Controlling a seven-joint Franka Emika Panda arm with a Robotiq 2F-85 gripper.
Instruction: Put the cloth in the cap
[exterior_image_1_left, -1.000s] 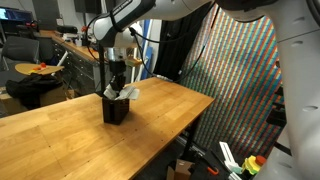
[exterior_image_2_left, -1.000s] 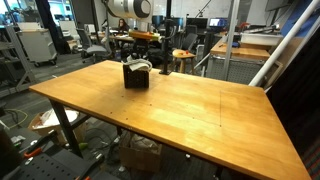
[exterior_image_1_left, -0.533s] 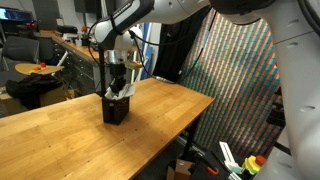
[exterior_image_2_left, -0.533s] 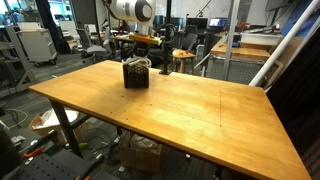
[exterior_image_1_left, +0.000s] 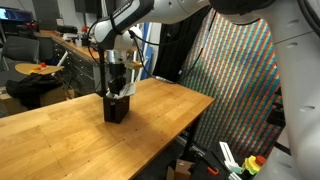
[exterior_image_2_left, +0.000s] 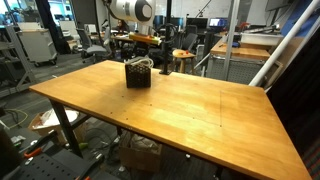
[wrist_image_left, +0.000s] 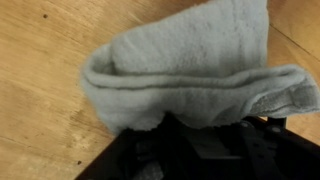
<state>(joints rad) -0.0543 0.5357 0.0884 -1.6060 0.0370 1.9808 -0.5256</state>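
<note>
The cloth's wide fold (wrist_image_left: 180, 82) reaches out past the box's rim. Next, my gripper lets go, rises clear and grabs the overhanging cloth (wrist_image_left: 205, 42) again to gather it into the box.
The black mesh box (exterior_image_1_left: 116, 110) (exterior_image_2_left: 137, 77) stands upright on the wooden table (exterior_image_1_left: 60, 140) (exterior_image_2_left: 190, 110) in both exterior views. The off-white cloth (exterior_image_1_left: 123, 92) (exterior_image_2_left: 141, 63) is bunched in the box's mouth, with a little showing above the rim. My gripper (exterior_image_1_left: 118, 86) (exterior_image_2_left: 139, 61) points straight down into the box's top, against the cloth. In the wrist view the folded cloth (wrist_image_left: 190, 70) fills most of the picture. Below it the gripper (wrist_image_left: 200, 150) is a dark shape, and how its jaws stand does not show.
The box stands near the table's far edge. Behind the table are chairs, stools and lab benches (exterior_image_2_left: 180, 55). A large mesh-patterned panel (exterior_image_1_left: 235, 80) stands beside the table, and clutter lies on the floor (exterior_image_1_left: 235, 160).
The cloth flap that stuck out beside the box a second ago still reaches out past its rim. The gripper has sunk slightly into the box.
</note>
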